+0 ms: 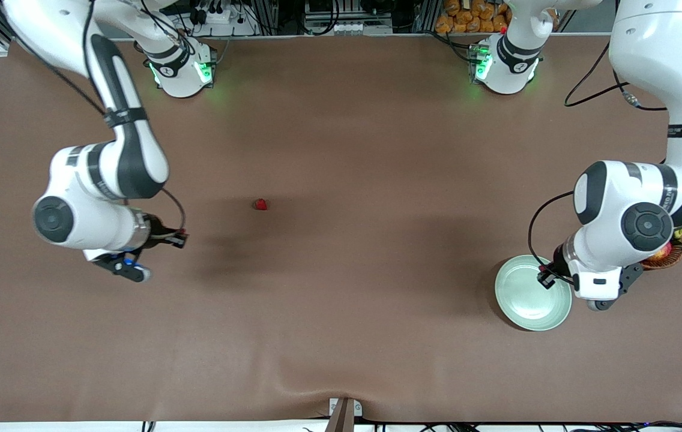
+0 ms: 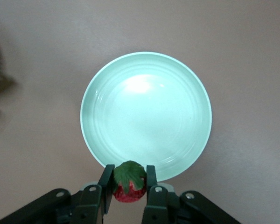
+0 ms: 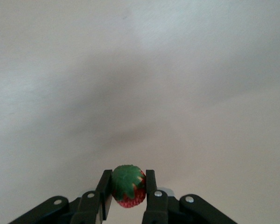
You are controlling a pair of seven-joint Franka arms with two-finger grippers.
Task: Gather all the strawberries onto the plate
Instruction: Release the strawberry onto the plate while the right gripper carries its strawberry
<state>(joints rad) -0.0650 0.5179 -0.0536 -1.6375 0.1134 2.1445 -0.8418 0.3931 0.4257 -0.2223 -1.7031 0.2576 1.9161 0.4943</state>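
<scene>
The strawberry (image 2: 129, 181) is at the rim of the empty plate, so my left gripper should keep lowering it inward until it hangs low over the plate's inside (image 1: 530, 301), and then let go.
One strawberry (image 1: 261, 204), red with a green top, lies alone on the brown table toward the right arm's end. My left gripper (image 2: 129, 179) is shut on a second strawberry (image 2: 129, 190), leaf cap up. It hangs over the rim of the pale mint-green plate (image 2: 145, 114), which holds nothing. In the front view this gripper (image 1: 546, 277) is over the plate's (image 1: 527, 303) edge. My right gripper (image 3: 128, 183) is shut on a third strawberry (image 3: 129, 192) above bare table. In the front view the right gripper (image 1: 180, 240) hangs over the table beside the loose strawberry.
A brown wicker basket (image 1: 668, 257) with a red-yellow apple (image 1: 660, 251) stands beside the plate at the left arm's end, mostly hidden under the left arm. The brown cloth has a wrinkle at the table's front edge (image 1: 341, 390).
</scene>
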